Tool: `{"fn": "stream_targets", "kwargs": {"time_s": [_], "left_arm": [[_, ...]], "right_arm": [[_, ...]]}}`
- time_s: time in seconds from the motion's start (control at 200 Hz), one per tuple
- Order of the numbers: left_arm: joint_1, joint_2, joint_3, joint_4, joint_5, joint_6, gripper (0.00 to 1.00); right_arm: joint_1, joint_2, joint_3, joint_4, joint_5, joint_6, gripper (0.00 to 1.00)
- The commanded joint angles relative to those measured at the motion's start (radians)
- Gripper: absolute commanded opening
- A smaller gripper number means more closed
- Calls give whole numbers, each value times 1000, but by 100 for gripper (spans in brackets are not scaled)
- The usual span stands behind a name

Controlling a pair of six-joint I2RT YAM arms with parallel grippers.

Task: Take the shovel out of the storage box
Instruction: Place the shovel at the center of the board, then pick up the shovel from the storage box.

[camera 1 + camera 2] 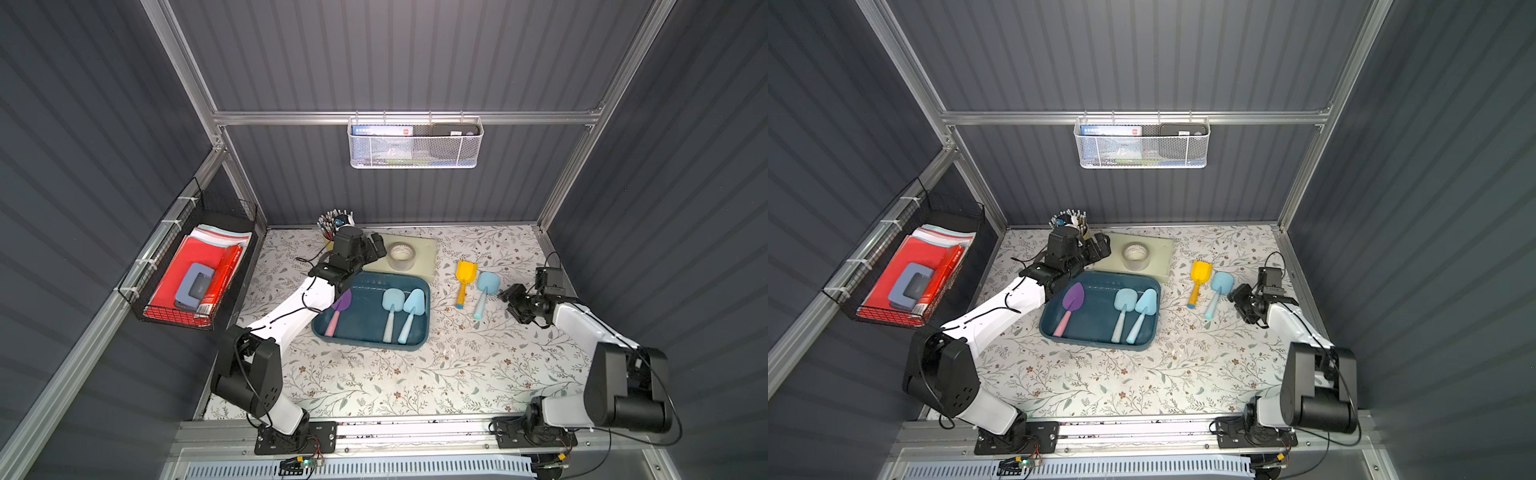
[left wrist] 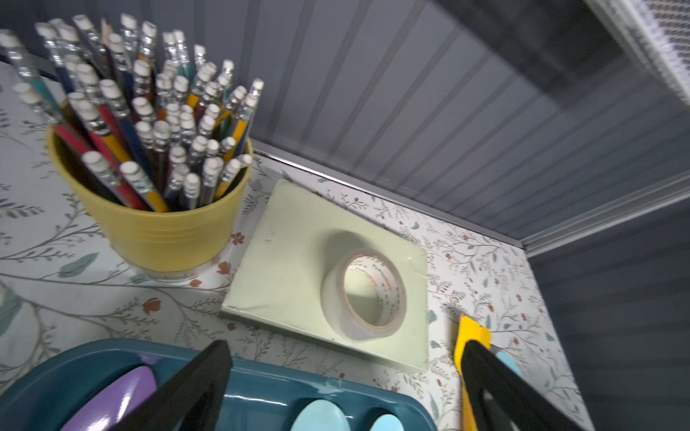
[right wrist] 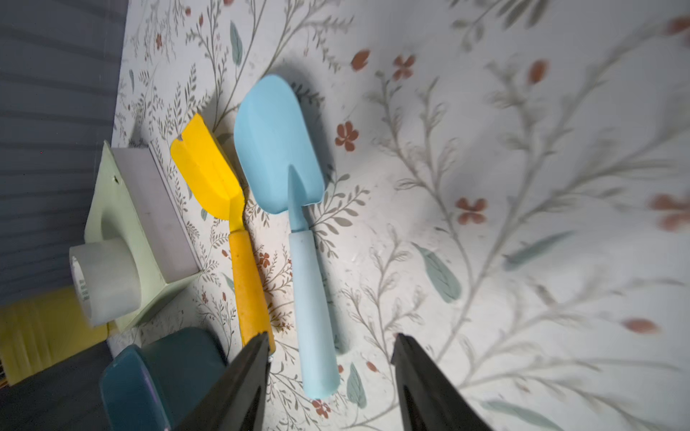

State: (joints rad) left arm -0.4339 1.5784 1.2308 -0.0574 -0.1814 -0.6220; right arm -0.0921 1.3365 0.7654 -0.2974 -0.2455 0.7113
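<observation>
My left gripper should lift the purple shovel (image 1: 1069, 308) by the blade (image 1: 1073, 296) and hand it over, because the shovel lies at the storage box's end far from my right gripper.
The dark teal storage box (image 1: 365, 318) (image 1: 1096, 318) sits mid-table. Inside it lie a purple shovel with a pink handle (image 1: 340, 305) and two light blue shovels (image 1: 391, 307) (image 1: 412, 311). To its right on the table lie a yellow shovel (image 1: 463, 282) and another light blue shovel (image 1: 483, 293) (image 3: 310, 283). My right gripper (image 1: 508, 301) (image 3: 330, 339) is open just to the right of that blue shovel, which lies free outside the jaws. My left gripper (image 1: 377, 246) (image 2: 343, 349) hangs wide open over the box's far rim (image 2: 280, 380), holding nothing.
A yellow cup of pencils (image 2: 157, 224) stands at the back left. Beside it is a tape roll (image 1: 400, 255) on a pale green pad (image 1: 424, 249). A white mesh basket (image 1: 415, 143) hangs on the back wall, a black wire basket (image 1: 195, 270) on the left wall.
</observation>
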Motion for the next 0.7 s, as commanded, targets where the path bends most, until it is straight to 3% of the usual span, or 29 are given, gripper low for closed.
{"fn": "stream_targets", "kwargs": {"time_s": [0.0, 0.165, 0.28, 0.43, 0.595, 0.695], "left_arm": [[1, 21, 63, -155, -163, 69, 95], [1, 21, 92, -173, -271, 70, 88], [1, 22, 88, -162, -255, 107, 82], [-12, 114, 164, -344, -255, 122, 79], [-115, 169, 221, -525, -385, 89, 75], [-147, 182, 237, -587, -348, 63, 75]], "right_arm": [[15, -155, -11, -134, 182, 29, 58], [98, -302, -44, 86, 22, 60, 58], [189, -251, 26, 99, 18, 44, 58], [240, -182, 53, 122, -1, 42, 58], [262, -165, 17, 188, -47, 77, 58], [268, -153, 17, 185, -46, 74, 58]]}}
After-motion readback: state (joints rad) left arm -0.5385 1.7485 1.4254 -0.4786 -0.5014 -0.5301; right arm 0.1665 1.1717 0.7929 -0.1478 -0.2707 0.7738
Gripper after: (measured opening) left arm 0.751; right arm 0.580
